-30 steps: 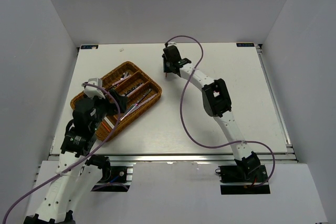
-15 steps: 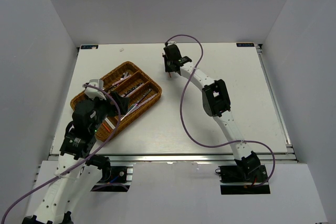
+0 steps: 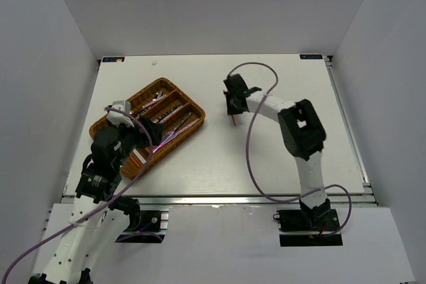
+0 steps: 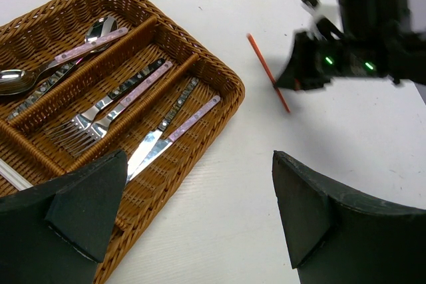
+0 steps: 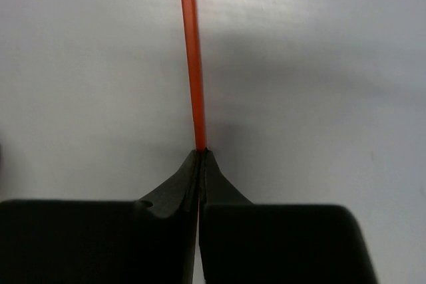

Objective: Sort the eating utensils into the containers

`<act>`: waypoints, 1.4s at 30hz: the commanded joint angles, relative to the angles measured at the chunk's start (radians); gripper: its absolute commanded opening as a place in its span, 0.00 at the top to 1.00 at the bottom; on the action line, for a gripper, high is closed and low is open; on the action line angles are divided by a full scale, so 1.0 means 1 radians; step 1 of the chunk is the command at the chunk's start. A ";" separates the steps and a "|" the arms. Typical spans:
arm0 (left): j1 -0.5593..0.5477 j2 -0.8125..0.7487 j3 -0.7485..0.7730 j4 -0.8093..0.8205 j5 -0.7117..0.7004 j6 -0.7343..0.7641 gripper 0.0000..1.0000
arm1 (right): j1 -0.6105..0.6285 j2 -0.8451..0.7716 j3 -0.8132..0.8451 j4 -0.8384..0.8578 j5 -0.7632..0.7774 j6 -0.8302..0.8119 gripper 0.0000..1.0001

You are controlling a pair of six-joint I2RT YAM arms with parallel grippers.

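Observation:
Next, I pick up the red chopstick [image 4: 260, 56] and pass it to my left gripper, because the tray's chopstick compartment [image 3: 137, 157] is far across from my right gripper.
My right gripper [image 5: 201, 154] is shut partway along a thin red chopstick [image 5: 191, 51], which sticks straight out from the fingertips above the white table. From above, that gripper [image 3: 233, 106] hangs right of the brown wicker tray [image 3: 200, 115], with the chopstick [image 3: 233, 120] pointing toward the near side. In the left wrist view the tray [image 4: 226, 79] holds spoons [image 4: 66, 58], forks [image 4: 106, 108] and knives [image 4: 170, 134], each kind in its own long compartment. My left gripper [image 4: 200, 164] stands open over the tray's near right edge, holding nothing.
A pale chopstick [image 4: 13, 174] lies in the tray's nearest compartment. Grey walls enclose the table on three sides. My right arm's purple cable [image 3: 249, 144] loops over the table's middle.
My right gripper has closed on the red chopstick and carried it from the table's back centre toward the right and nearer. The left arm has barely moved.

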 commanded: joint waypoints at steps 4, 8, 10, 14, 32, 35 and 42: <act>-0.005 -0.012 -0.006 0.014 0.001 0.011 0.02 | 0.020 -0.240 -0.460 -0.115 -0.092 0.038 0.85; -0.006 -0.013 -0.006 0.012 0.002 0.011 0.02 | 0.017 -0.230 -0.422 -0.107 -0.103 0.006 0.63; -0.006 -0.017 -0.004 0.009 0.001 0.011 0.02 | 0.017 -0.166 -0.319 -0.153 -0.094 -0.006 0.63; -0.008 -0.023 -0.006 0.009 -0.001 0.008 0.02 | 0.009 -0.077 -0.180 -0.208 -0.065 -0.023 0.66; -0.017 -0.035 -0.006 0.006 -0.036 0.005 0.02 | -0.012 -0.104 -0.255 -0.182 -0.131 -0.056 1.00; -0.017 -0.027 -0.010 0.002 -0.068 -0.001 0.02 | -0.012 -0.293 -0.319 -0.089 -0.169 -0.011 1.00; -0.015 0.072 0.003 0.025 0.066 -0.038 0.02 | -0.001 -0.574 -0.454 0.114 -0.293 0.073 1.00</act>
